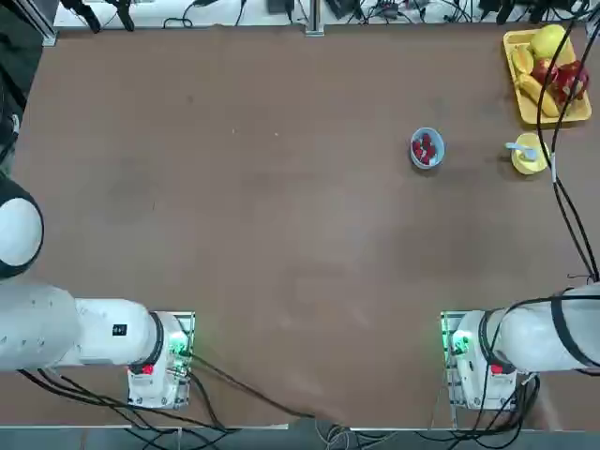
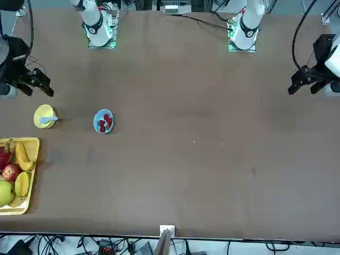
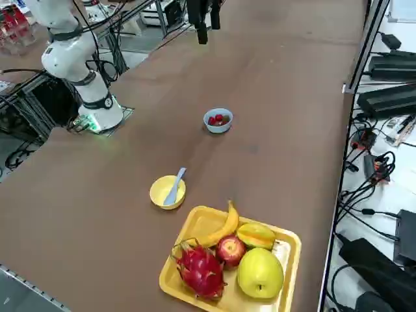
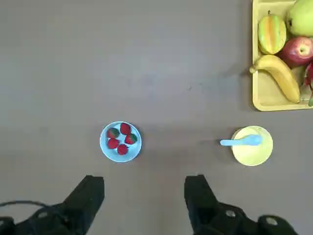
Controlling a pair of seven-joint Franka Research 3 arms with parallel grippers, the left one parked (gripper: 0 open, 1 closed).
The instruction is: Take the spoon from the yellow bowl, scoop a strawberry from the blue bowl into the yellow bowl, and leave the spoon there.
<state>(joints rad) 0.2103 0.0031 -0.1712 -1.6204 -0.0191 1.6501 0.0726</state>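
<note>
My gripper will bring just a single strawberry along when it scoops, and the strawberries (image 4: pixel 122 138) will mostly stay behind, because the spoon's head (image 4: pixel 253 140) is about as wide as one strawberry.
The yellow bowl (image 4: pixel 252 152) stands near the table's right edge, and the pale blue spoon (image 4: pixel 242 141) lies in it with its handle over the rim. The overhead camera shows the same bowl (image 1: pixel 532 161) and spoon (image 1: pixel 518 148). The blue bowl (image 4: pixel 103 142) sits a short way left of it (image 1: pixel 427 132) and holds several strawberries (image 4: pixel 122 139). My right gripper (image 4: pixel 144 186) hangs high above the table on the robot's side of both bowls, open and holding nothing. From across the table the gripper (image 2: pixel 41 85) shows behind the yellow bowl (image 2: pixel 41 112).
A rectangular yellow fruit tray (image 4: pixel 264 95) with a banana, an apple, a pear and other fruit lies just beyond the yellow bowl at the table's far right corner (image 1: pixel 514 42). A black cable (image 1: pixel 561 112) from my arm runs above the tray and bowl.
</note>
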